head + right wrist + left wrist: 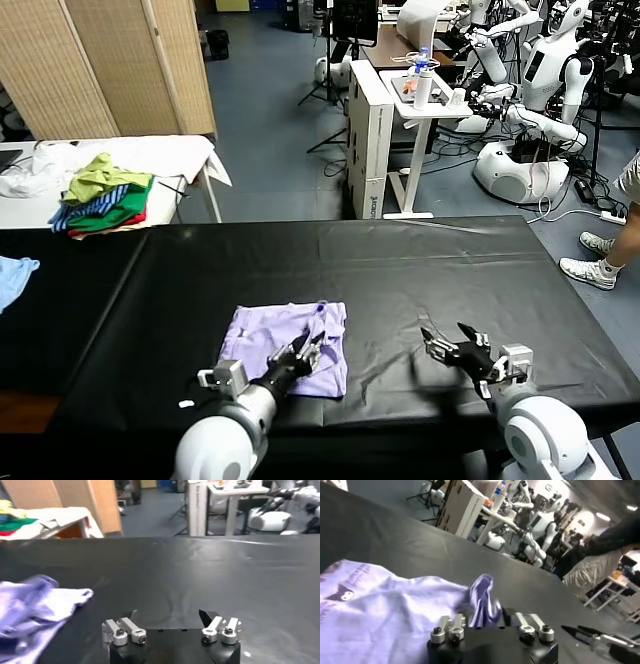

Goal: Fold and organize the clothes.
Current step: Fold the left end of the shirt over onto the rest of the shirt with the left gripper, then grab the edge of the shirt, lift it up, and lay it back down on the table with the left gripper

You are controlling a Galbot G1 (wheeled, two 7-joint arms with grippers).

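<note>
A raised fold (318,323) wrinkles the lavender T-shirt under my left gripper. My left gripper should move back, and my right gripper should straighten the edge (344,330) facing it.
The clothes are one pale lavender T-shirt (270,335), lying folded in a rough square near the front of the black table (400,260). A darker purple print (342,592) shows on its upper face. My left gripper (308,347) reaches over the shirt's near edge to its right half. Its jaws stand open, and a raised fold of the lavender cloth (482,597) stands between them. My right gripper (445,338) hovers low over bare table to the right of the shirt, open with nothing between its fingertips (206,615). The shirt's edge (30,610) shows in the right wrist view.
A multicoloured garment pile (105,195) lies on a white table (170,155) at the back left. A light blue cloth (12,275) sits at the far left edge. Beyond the table stand a white desk (420,100), other robots (545,90) and a person's leg (615,230).
</note>
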